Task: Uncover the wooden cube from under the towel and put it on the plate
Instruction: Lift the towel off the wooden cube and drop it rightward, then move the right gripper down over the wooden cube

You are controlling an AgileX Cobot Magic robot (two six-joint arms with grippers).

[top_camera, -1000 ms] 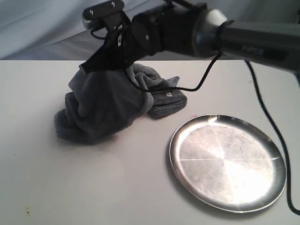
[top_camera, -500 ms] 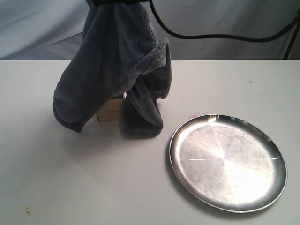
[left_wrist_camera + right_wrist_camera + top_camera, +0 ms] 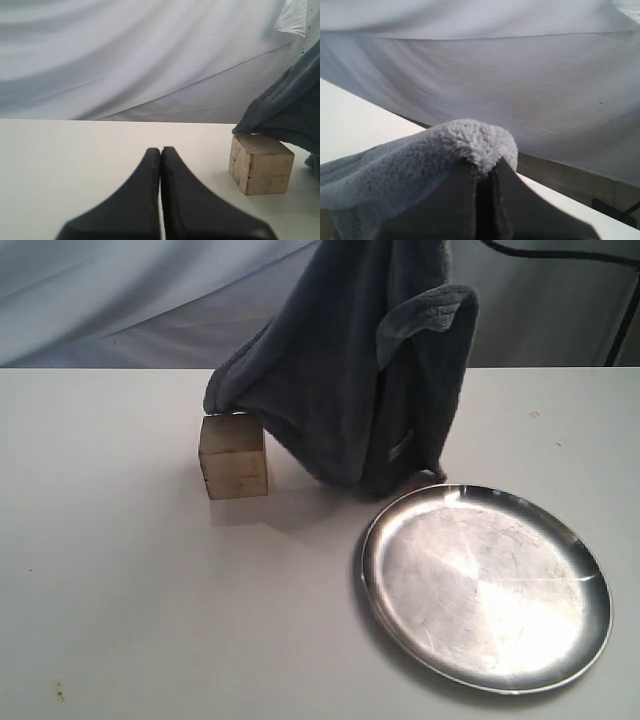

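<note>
Only the towel's edge is over the wooden cube's top (image 3: 232,420). My right gripper should keep pulling the towel clear and let go of it behind the plate (image 3: 440,465).
The pale wooden cube (image 3: 234,456) stands almost wholly uncovered on the white table, left of the round silver plate (image 3: 487,585). The dark grey towel (image 3: 350,380) hangs from above the frame, one fold still resting on the cube's top and its lower edge near the plate's far rim. In the right wrist view my right gripper (image 3: 485,167) is shut on a tuft of the towel (image 3: 470,142). The left wrist view shows my left gripper (image 3: 160,150) shut and empty low over the table, with the cube (image 3: 260,164) a short way off and the towel (image 3: 287,110) draping its top.
A white cloth backdrop (image 3: 120,300) hangs behind the table. A black cable (image 3: 560,252) runs across the top right of the exterior view. Neither gripper shows in the exterior view.
The right gripper has lifted the towel up and carried it rightward toward the plate. The cube, hidden a second ago and half seen after, now stands almost wholly uncovered.
</note>
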